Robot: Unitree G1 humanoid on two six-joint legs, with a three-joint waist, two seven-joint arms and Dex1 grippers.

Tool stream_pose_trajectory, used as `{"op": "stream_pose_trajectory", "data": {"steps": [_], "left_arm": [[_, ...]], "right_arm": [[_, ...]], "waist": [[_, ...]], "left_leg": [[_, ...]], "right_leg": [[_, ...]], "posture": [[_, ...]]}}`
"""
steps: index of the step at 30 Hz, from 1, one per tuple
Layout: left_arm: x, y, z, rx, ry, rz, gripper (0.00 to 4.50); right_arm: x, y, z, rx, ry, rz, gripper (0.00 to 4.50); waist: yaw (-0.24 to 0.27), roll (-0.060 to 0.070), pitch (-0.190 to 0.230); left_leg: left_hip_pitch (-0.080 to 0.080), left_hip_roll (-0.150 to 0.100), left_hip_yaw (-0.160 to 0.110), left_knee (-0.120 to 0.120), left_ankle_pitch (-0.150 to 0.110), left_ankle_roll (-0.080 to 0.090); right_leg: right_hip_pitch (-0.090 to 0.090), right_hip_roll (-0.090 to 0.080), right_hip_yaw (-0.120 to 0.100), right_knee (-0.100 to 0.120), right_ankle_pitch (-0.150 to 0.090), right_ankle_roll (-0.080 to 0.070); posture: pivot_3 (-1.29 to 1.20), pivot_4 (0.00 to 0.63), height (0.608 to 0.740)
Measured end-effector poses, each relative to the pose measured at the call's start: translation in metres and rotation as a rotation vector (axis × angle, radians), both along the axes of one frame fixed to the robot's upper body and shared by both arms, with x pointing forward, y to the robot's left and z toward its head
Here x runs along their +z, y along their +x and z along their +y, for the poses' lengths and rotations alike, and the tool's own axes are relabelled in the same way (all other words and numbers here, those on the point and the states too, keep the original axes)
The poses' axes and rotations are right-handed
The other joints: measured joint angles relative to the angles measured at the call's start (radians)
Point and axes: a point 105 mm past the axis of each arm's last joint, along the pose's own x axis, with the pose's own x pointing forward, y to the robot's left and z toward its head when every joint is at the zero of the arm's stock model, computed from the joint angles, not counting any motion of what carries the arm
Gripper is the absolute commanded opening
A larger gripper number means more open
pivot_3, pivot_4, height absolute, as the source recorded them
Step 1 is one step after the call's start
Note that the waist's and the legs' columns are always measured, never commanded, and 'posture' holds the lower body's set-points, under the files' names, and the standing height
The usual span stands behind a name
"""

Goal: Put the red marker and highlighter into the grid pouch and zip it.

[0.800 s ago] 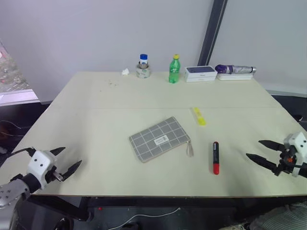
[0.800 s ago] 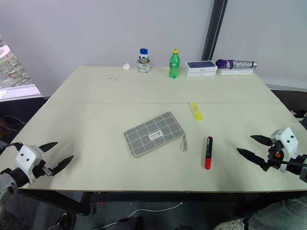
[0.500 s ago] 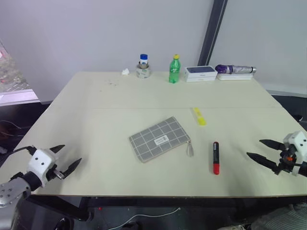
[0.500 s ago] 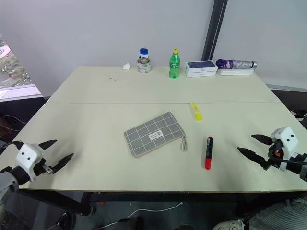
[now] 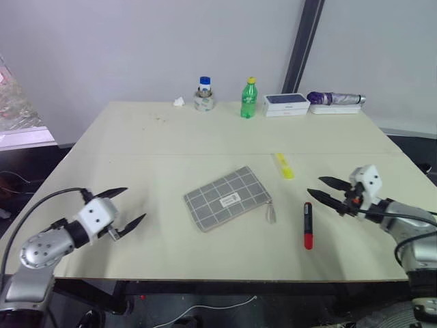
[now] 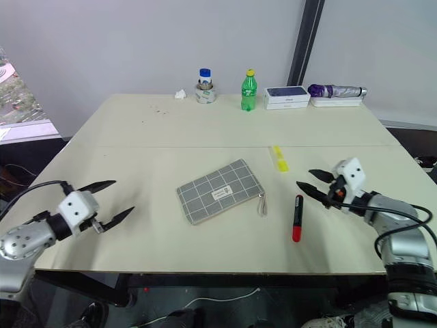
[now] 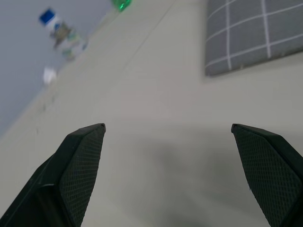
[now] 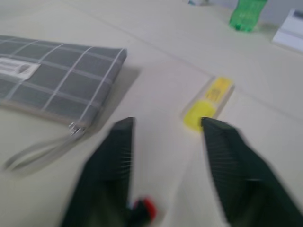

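Observation:
I expect the grey grid pouch's opening (image 5: 227, 198) to spread wide only after I pull the strap (image 5: 271, 212) along the zipper to the left, because the pouch is still zipped shut with the pull strap at the right end of the zipper.
The grey grid pouch (image 5: 227, 199) lies flat at the table's middle, its zipper's pale pull strap (image 5: 270, 213) at its right end. The red marker (image 5: 307, 225), black above and red below, lies to the right of the pouch. Farther back lies the yellow highlighter (image 5: 283, 166). My left gripper (image 5: 135, 203) hovers open over the table, left of the pouch, which shows ahead of its fingers (image 7: 85, 161). My right gripper (image 5: 314, 186) is open just right of the marker's black end, pointing toward the highlighter (image 8: 208, 104) and the pouch (image 8: 52, 80). Neither gripper holds anything.
Along the table's far edge stand a blue-capped jar (image 5: 204, 96), a green bottle (image 5: 248, 98), a white box (image 5: 285, 104) and a folded purple umbrella (image 5: 334, 100). A crumpled tissue (image 5: 178, 102) lies near the jar. A dark pillar (image 5: 302, 41) rises behind the table.
Both arms have swung inward over the table. The left gripper moved from the front left edge toward the pouch, the right from the right edge to beside the marker.

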Motion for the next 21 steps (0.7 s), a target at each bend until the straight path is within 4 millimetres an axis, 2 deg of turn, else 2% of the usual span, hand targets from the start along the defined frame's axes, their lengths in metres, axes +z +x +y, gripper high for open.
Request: {"op": "stream_pose_trajectory", "data": {"steps": [2, 5, 10, 13, 17, 21], "left_arm": [[0.004, 0.004, -0.016, -0.059, 0.035, -0.051, 4.50], [-0.007, 0.007, -0.032, -0.126, 0.116, -0.064, 4.50], [-0.036, 0.004, -0.054, -0.274, 0.285, -0.092, 4.50], [-0.034, 0.008, -0.063, -0.332, 0.350, -0.161, 4.50], [-0.034, 0.014, -0.072, -0.350, 0.354, -0.201, 4.50], [-0.034, 0.022, -0.081, -0.361, 0.349, -0.232, 4.50]], "right_arm": [[-0.002, 0.008, 0.016, 0.024, -0.051, -0.019, 0.06], [-0.014, 0.019, 0.037, 0.045, -0.125, -0.022, 0.06], [-0.035, 0.030, 0.058, 0.066, -0.225, -0.010, 0.06], [-0.045, 0.034, 0.064, 0.076, -0.311, -0.015, 0.06], [-0.057, 0.038, 0.066, 0.059, -0.348, -0.009, 0.06], [-0.060, 0.041, 0.072, 0.061, -0.361, -0.027, 0.06]], "waist": [[-0.001, 0.000, 0.000], [-0.005, 0.000, 0.000], [-0.006, 0.000, 0.000], [0.001, 0.000, 0.000], [0.000, 0.000, 0.000], [-0.002, 0.000, 0.000]], "left_leg": [[0.000, 0.000, 0.000, 0.000, 0.000, 0.000], [0.000, -0.002, 0.001, -0.001, 0.000, 0.000], [0.000, -0.002, 0.001, -0.001, 0.000, 0.000], [0.000, -0.002, 0.001, 0.000, 0.000, 0.000], [0.000, -0.002, 0.001, 0.000, 0.000, 0.000], [0.000, -0.003, 0.001, 0.001, 0.000, 0.000]], "right_leg": [[0.000, 0.000, 0.000, 0.000, 0.000, 0.000], [-0.001, 0.000, 0.000, 0.000, 0.000, 0.000], [-0.002, 0.001, 0.000, 0.001, 0.000, 0.000], [-0.001, 0.001, 0.000, 0.001, 0.000, 0.000], [-0.002, 0.001, 0.000, 0.003, 0.000, 0.000], [-0.001, 0.001, 0.000, 0.004, 0.000, 0.000]], "posture": [[0.00, 0.150, 0.740], [0.00, 0.150, 0.740], [0.00, 0.150, 0.740], [0.00, 0.150, 0.740], [0.00, 0.150, 0.740], [0.00, 0.150, 0.740]]}}
